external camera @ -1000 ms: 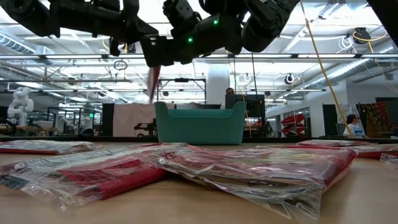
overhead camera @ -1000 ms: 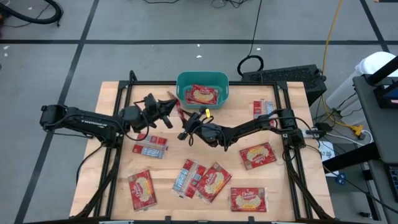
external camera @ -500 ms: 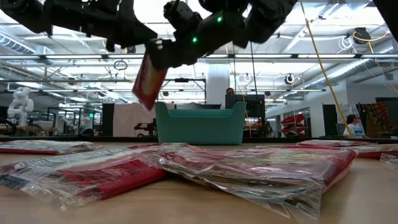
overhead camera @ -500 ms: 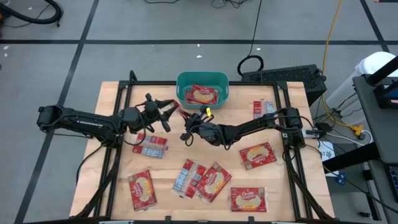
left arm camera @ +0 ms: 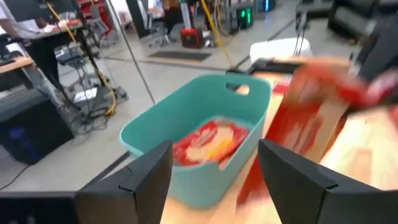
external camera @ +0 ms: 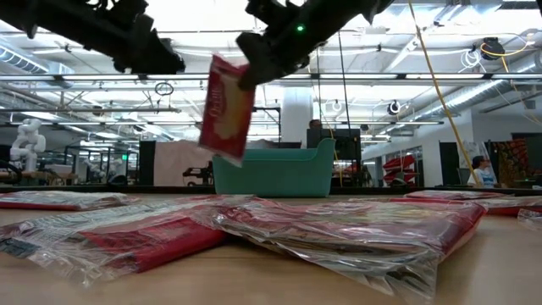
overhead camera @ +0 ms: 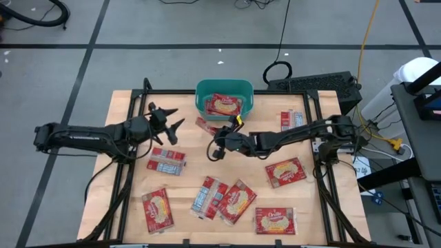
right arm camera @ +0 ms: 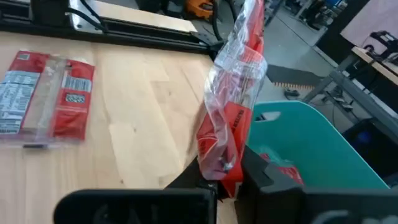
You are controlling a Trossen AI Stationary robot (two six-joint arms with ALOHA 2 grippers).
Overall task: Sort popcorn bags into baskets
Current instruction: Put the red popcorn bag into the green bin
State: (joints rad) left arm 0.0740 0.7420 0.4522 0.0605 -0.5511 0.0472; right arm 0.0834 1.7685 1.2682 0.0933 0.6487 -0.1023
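Note:
The popcorn bag (overhead camera: 206, 127) sticks straight out from my right gripper, so I expect it to stay straight when my left gripper grabs its loose end (overhead camera: 199, 122).
A teal basket (overhead camera: 242, 88) stands at the back middle of the table with one red popcorn bag (overhead camera: 224, 105) lying in it. My right gripper (overhead camera: 218, 135) is shut on another popcorn bag (overhead camera: 205, 125), which hangs tilted in the air just front-left of the basket. In the low view this bag (external camera: 227, 108) dangles from the right gripper (external camera: 252, 69) in front of the basket (external camera: 279, 174). My left gripper (overhead camera: 167, 117) is open and holds nothing, left of the held bag. The left wrist view shows its spread fingers (left arm camera: 146, 177) before the basket (left arm camera: 155, 124).
Several more popcorn bags lie flat on the wooden table: one (overhead camera: 166, 162) below the left gripper, a cluster (overhead camera: 224, 198) at the front middle, others at front left (overhead camera: 157, 209), front right (overhead camera: 275, 220), right (overhead camera: 285, 171) and back right (overhead camera: 291, 120).
The left gripper opened, let go of the bag and drew back to the left. The right gripper shut on that bag and drew it slightly to the right.

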